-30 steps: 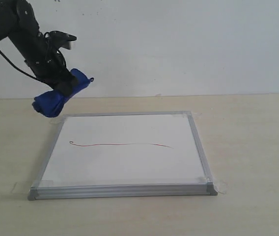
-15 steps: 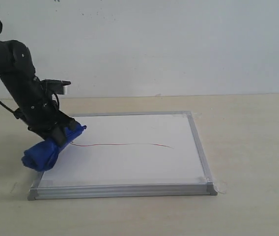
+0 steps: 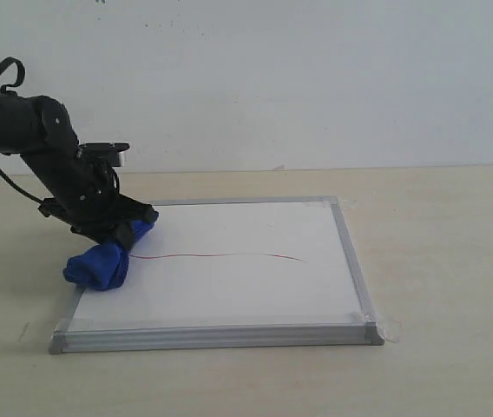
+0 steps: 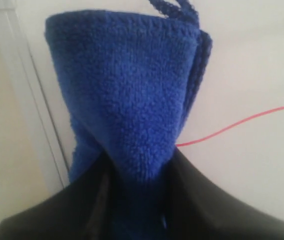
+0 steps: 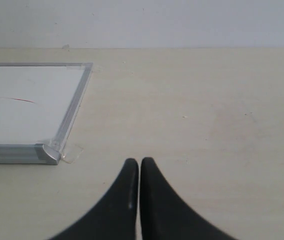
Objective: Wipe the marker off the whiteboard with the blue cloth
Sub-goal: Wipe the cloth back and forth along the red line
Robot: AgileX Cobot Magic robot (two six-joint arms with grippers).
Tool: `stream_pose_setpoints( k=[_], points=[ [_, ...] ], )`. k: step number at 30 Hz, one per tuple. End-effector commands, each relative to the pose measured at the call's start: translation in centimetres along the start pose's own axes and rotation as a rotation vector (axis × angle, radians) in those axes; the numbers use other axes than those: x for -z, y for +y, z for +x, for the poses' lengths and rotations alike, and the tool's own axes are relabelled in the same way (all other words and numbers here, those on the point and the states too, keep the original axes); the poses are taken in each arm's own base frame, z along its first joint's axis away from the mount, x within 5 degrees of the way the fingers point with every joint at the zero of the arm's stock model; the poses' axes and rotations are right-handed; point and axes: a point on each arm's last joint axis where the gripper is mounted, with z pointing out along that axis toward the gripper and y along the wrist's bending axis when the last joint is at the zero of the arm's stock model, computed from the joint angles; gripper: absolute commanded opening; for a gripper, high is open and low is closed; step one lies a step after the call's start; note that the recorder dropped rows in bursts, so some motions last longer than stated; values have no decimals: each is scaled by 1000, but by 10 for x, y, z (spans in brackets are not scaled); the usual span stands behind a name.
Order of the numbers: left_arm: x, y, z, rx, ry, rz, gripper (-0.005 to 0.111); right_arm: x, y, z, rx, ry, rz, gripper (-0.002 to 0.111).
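Note:
The blue cloth reaches over the whiteboard's frame (image 3: pixel 81 291) while the marker line goes toward the middle, so the robot's left gripper should sweep back along the line (image 3: pixel 196 254).
The whiteboard (image 3: pixel 229 278) lies flat on the table, silver frame all round. A thin dark red marker line (image 3: pixel 220 255) runs across its middle; its left end is hidden under the blue cloth (image 3: pixel 103 261). My left gripper (image 3: pixel 123 233) is shut on the cloth and presses it onto the board's left side, over the frame edge. In the left wrist view the blue cloth (image 4: pixel 127 100) fills the centre and the red marker line (image 4: pixel 242 122) emerges beside it. My right gripper (image 5: pixel 139 162) is shut and empty above bare table, beside the whiteboard's corner (image 5: pixel 47 152); it is out of the exterior view.
The wooden table (image 3: pixel 437 261) extends to the right of the board and in front of it. A white wall (image 3: pixel 316 78) stands behind. Clear tape tabs (image 3: pixel 390 330) hold the board's corners down.
My left arm came down from above the board's far left corner, carrying the cloth onto the board. Since half a second ago the cloth slid right, onto the line's left end.

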Motion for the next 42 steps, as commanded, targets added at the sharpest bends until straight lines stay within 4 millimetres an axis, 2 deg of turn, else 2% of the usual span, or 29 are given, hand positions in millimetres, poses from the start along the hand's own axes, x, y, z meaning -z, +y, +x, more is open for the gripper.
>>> stream_pose_setpoints(
  k=[1, 6, 9, 14, 17, 19, 21, 22, 23, 25, 27, 28, 29, 31, 36, 38, 40, 42],
  points=[
    [-16, -15, 1, -33, 9, 3, 4, 1, 0, -1, 3, -10, 6, 1],
    [-29, -42, 5, -91, 45, 22, 4, 1, 0, -1, 3, -10, 6, 1],
    [-39, -66, 10, -145, 73, 37, 4, 1, 0, -1, 3, -10, 6, 1],
    [-39, -101, 20, -261, 136, 74, 4, 1, 0, -1, 3, -10, 6, 1],
    [-33, -106, 20, -332, 137, 75, 4, 1, 0, -1, 3, -10, 6, 1],
    [-30, -97, 17, -351, 120, 27, 4, 1, 0, -1, 3, -10, 6, 1],
    [-28, -79, 12, -311, 101, -58, 4, 1, 0, -1, 3, -10, 6, 1],
    [-26, -66, 9, -274, 90, -111, 4, 1, 0, -1, 3, -10, 6, 1],
    [-23, -37, 4, -186, 79, -199, 4, 1, 0, -1, 3, -10, 6, 1],
    [-16, -2, 0, -92, 62, -257, 4, 1, 0, -1, 3, -10, 6, 1],
    [-13, 13, 0, -42, 56, -254, 4, 1, 0, -1, 3, -10, 6, 1],
    [-13, 14, 0, -33, 56, -247, 4, 1, 0, -1, 3, -10, 6, 1],
    [-14, 7, 0, -47, 57, -218, 4, 1, 0, -1, 3, -10, 6, 1],
    [-19, -20, 0, -105, 60, -121, 4, 1, 0, -1, 3, -10, 6, 1],
    [-26, -115, 13, -328, 100, 66, 4, 1, 0, -1, 3, -10, 6, 1],
    [-27, -129, 14, -375, 80, 68, 4, 1, 0, -1, 3, -10, 6, 1],
    [-28, -126, 12, -356, 62, 55, 4, 1, 0, -1, 3, -10, 6, 1],
    [-27, -115, 9, -322, 53, 24, 4, 1, 0, -1, 3, -10, 6, 1]
  ],
)
